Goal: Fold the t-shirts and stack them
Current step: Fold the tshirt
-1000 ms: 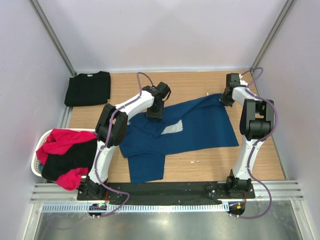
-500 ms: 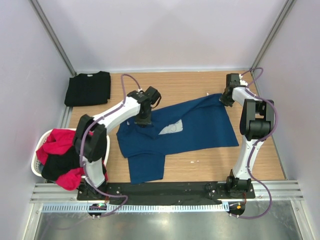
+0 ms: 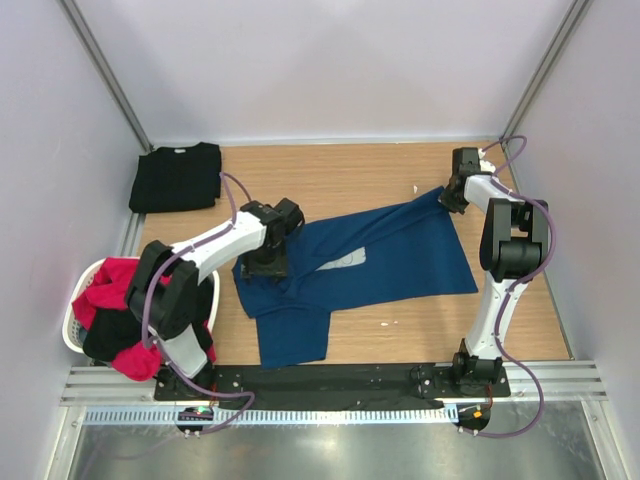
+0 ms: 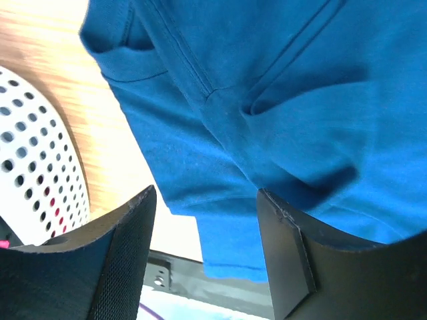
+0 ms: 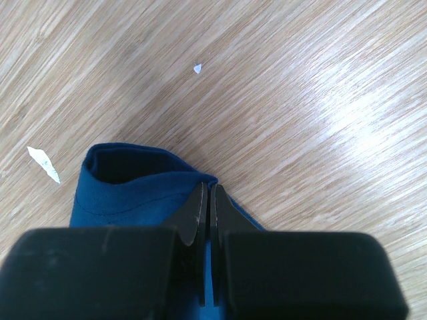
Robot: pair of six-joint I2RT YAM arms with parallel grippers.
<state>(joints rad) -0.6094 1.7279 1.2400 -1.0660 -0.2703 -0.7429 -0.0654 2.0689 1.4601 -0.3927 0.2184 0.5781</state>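
Note:
The navy blue t-shirt [image 3: 335,233] will open up and show a bigger print when I lift it, since a slanted fold cuts off the pale print [image 3: 344,260].
A navy blue t-shirt [image 3: 390,255] with a pale print [image 3: 345,259] lies spread across the middle of the table. My left gripper [image 3: 268,262] hovers over its left part, near a sleeve. In the left wrist view the left gripper [image 4: 207,223] is open, blue cloth [image 4: 267,100] lying beyond the fingers [image 4: 123,257]. My right gripper [image 3: 447,196] is at the shirt's far right corner. The right gripper [image 5: 207,195] is shut on the folded blue edge [image 5: 127,183]. A folded black t-shirt [image 3: 177,176] lies at the far left corner.
A white perforated basket [image 3: 72,322] stands at the left edge, holding a red shirt [image 3: 125,280] and a black one [image 3: 135,322]; its wall [image 4: 40,153] shows in the left wrist view. Small white scraps [image 5: 44,164] lie on the wood. Walls enclose the table.
My left gripper has moved left and nearer across the navy shirt, drawing its left part along, closed briefly and now stands open. The right gripper has not moved.

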